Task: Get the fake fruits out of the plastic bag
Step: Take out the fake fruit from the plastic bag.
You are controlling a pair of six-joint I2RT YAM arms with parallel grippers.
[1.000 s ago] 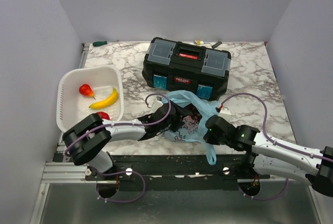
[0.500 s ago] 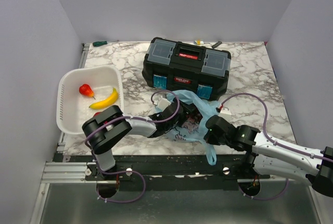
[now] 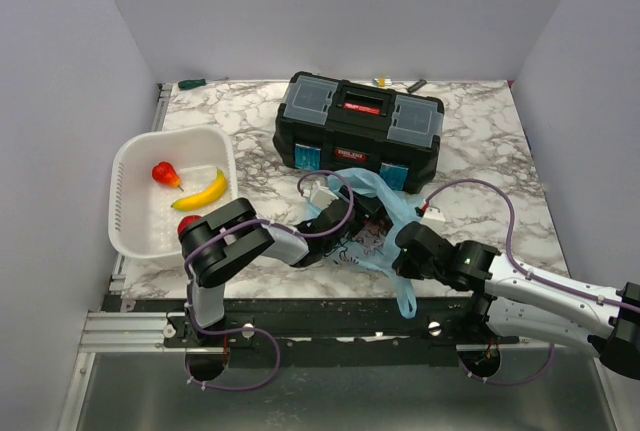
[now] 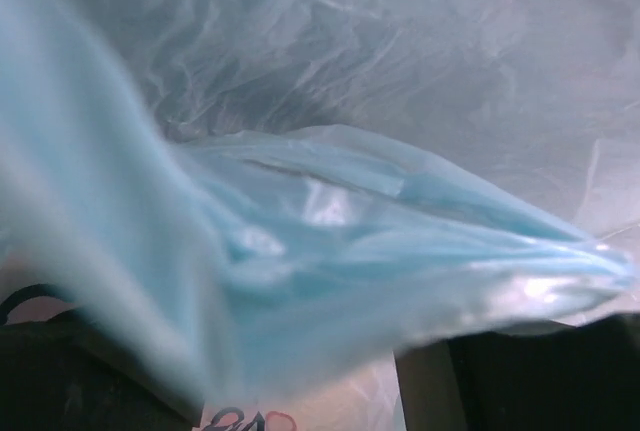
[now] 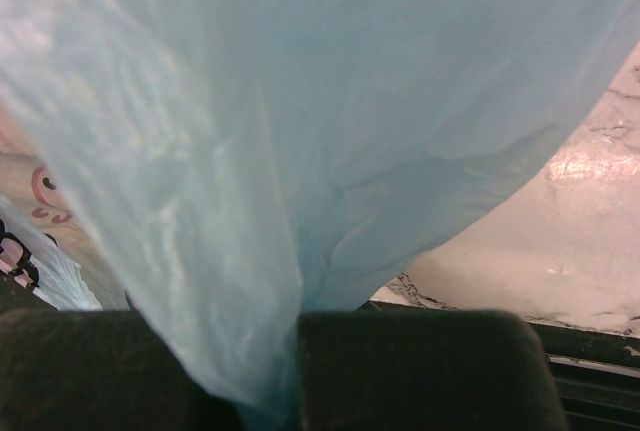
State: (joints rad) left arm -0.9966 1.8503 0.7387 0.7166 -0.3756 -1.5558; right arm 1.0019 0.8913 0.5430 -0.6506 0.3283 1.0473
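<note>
I should reach under a fold of the plastic bag point(image 4: 310, 326) to the red grapes point(image 3: 374, 231) before closing, because the fold hangs across my left gripper's open fingers.
The light-blue plastic bag point(image 3: 385, 199) lies on the marble table in front of the toolbox. My left gripper point(image 3: 362, 217) is pushed into the bag's mouth. In the left wrist view its fingers point(image 4: 540, 376) stand part open and blue film point(image 4: 380, 201) fills the frame; no fruit shows there. My right gripper point(image 3: 406, 249) is shut on the bag's near right edge. In the right wrist view the film point(image 5: 250, 131) is pinched between its pads point(image 5: 420, 371). A yellow banana point(image 3: 201, 192) and a red apple point(image 3: 188, 223) lie in the white basket point(image 3: 125, 201).
A black toolbox point(image 3: 358, 131) stands right behind the bag. A small red pear-shaped fruit point(image 3: 165, 173) is also in the basket. A green-handled screwdriver point(image 3: 192, 82) and small tools lie at the back edge. The bag's handle loop point(image 3: 405, 296) hangs over the front edge.
My left arm has swung right and its gripper has gone deeper into the bag's mouth. The right gripper has kept its hold on the bag and barely moved.
</note>
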